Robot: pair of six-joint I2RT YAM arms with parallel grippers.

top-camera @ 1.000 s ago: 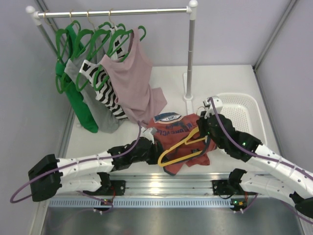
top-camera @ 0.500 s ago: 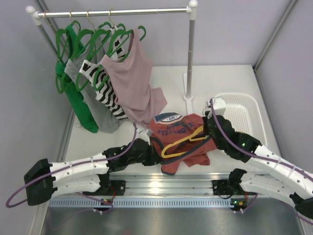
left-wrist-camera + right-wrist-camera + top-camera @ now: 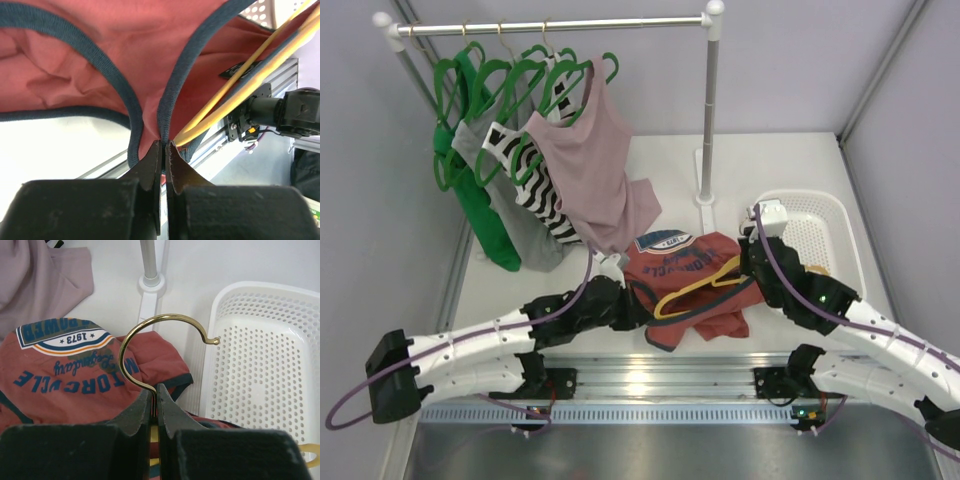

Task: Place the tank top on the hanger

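Note:
My left gripper should keep pulling the tank top's navy trim toward the hanger's hook (image 3: 122, 354) until the yellow hanger's loose end (image 3: 661, 311), which reaches under the trim, pokes out.
The rust-red tank top (image 3: 685, 270) with navy trim and a chest logo lies bunched on the table between the arms. It also shows in the left wrist view (image 3: 75, 55) and in the right wrist view (image 3: 65, 385). The yellow hanger (image 3: 695, 287) lies across it, one end tucked under the fabric edge; its yellow bars show in the left wrist view (image 3: 235, 90). My left gripper (image 3: 164, 144) is shut on the navy trim of the tank top at its left edge (image 3: 638, 300). My right gripper (image 3: 155, 389) is shut on the hanger's metal hook (image 3: 165, 322), at the top's right side (image 3: 752, 262).
A white perforated basket (image 3: 825, 235) stands at the right, close to my right arm. A clothes rail (image 3: 555, 25) at the back holds green hangers (image 3: 485, 80) with a dusty-pink tank top (image 3: 595, 180) and a striped top (image 3: 535, 185). Its post foot (image 3: 705, 195) stands behind the tank top.
My left gripper has moved slightly left and up along the tank top's left edge, pulling fabric over the hanger's lower end. The hanger has shifted a little to the right with my right gripper.

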